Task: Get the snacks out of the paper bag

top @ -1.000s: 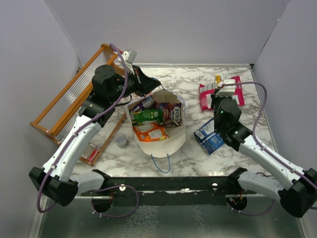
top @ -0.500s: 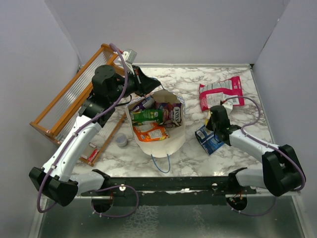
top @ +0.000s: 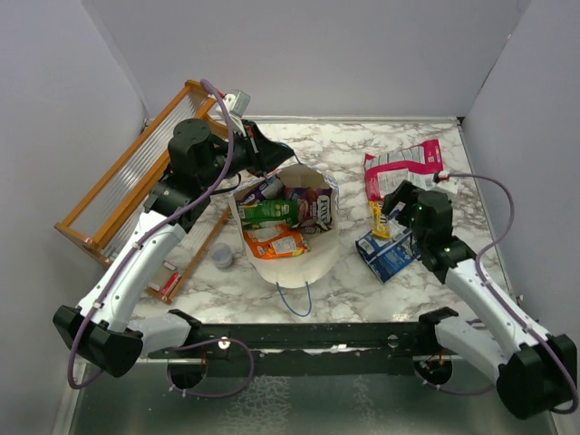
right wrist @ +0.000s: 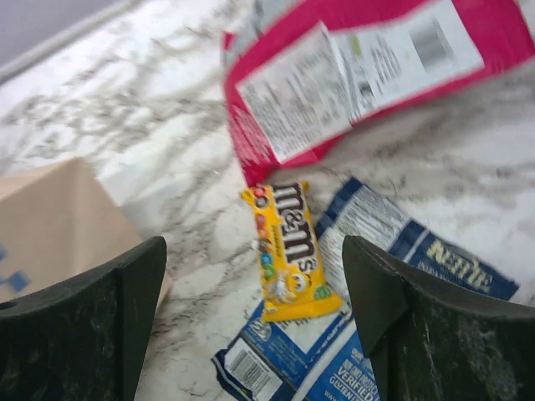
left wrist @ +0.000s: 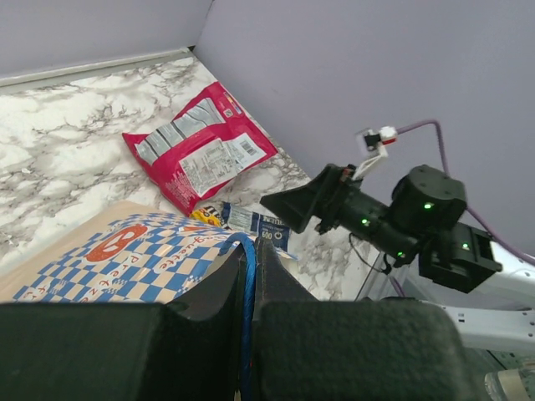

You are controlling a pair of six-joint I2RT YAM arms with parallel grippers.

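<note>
My right gripper should next go into the paper bag's opening [top: 283, 198] and close on a snack [top: 310, 223], because the opening is open and my left gripper is on the blue handle.
The paper bag [top: 304, 258] lies on its side mid-table, checkered outside [left wrist: 125, 259], its mouth showing green [top: 269, 212], orange [top: 276, 243] and purple snacks. My left gripper [top: 285, 160] is shut on the bag's blue string handle [left wrist: 246, 276] at the far rim. A yellow bar [right wrist: 288, 246] lies flat, partly on a blue packet [right wrist: 376, 342], below the pink-red pouch [right wrist: 359, 71]. My right gripper [right wrist: 253, 251] hovers open over the yellow bar [top: 378, 220], its fingers [right wrist: 138, 317] well apart on either side, touching nothing.
An orange wooden rack [top: 127, 195] leans at the left wall. A small grey-blue cup [top: 223, 257] sits left of the bag. Walls close in the table at the left, back and right. The bag's tan base [right wrist: 58, 213] is left of my right gripper.
My right gripper came down from beside the pink-red pouch, opened and let go of the yellow bar, which now lies on the blue packet. The left arm has not moved.
</note>
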